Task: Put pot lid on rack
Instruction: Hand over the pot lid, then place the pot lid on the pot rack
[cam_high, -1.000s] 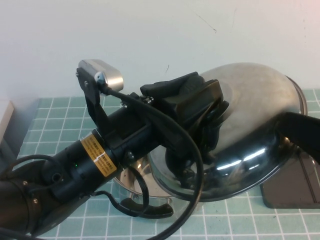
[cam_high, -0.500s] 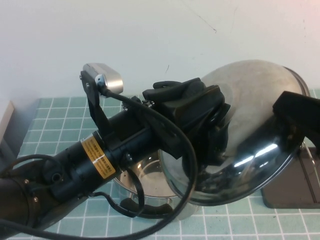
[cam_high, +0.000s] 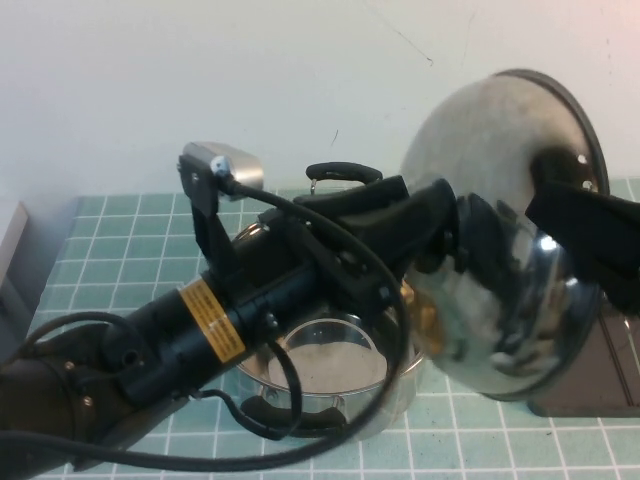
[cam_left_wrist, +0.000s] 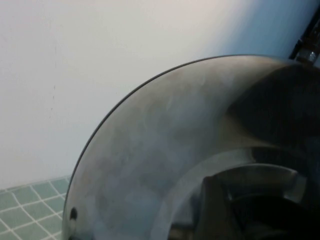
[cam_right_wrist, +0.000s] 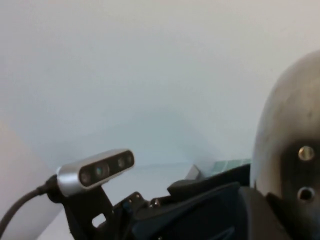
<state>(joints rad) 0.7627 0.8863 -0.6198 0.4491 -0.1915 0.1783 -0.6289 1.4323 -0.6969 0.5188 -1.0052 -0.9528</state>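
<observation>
The rack (cam_high: 588, 384) is on the right gripper's side and the robot's left gripper is holding the pot lid's knob, so next the right gripper carries the lid by its rim (cam_high: 598, 150).
The pot lid (cam_high: 500, 230) is a shiny steel dome, held in the air and tilted nearly upright over the table's right side. My left gripper (cam_high: 445, 240) is shut on the lid at its centre, where the black knob is hidden. The lid's dome fills the left wrist view (cam_left_wrist: 165, 150). My right gripper (cam_high: 580, 225) is a dark shape at the lid's right rim, and the lid's edge shows in the right wrist view (cam_right_wrist: 280, 125). The rack (cam_high: 585, 390) is a dark tray at the lower right, below the lid and partly hidden by it.
The open steel pot (cam_high: 330, 370) with two black handles stands under my left arm, left of the rack. My left arm and its cable cross the lower left of the high view. A white wall stands behind the green tiled table (cam_high: 110, 240).
The lid has risen and tipped from a shallow tilt to nearly upright, clear of the pot. My left gripper turned with it, and my right gripper moved up along the lid's right rim.
</observation>
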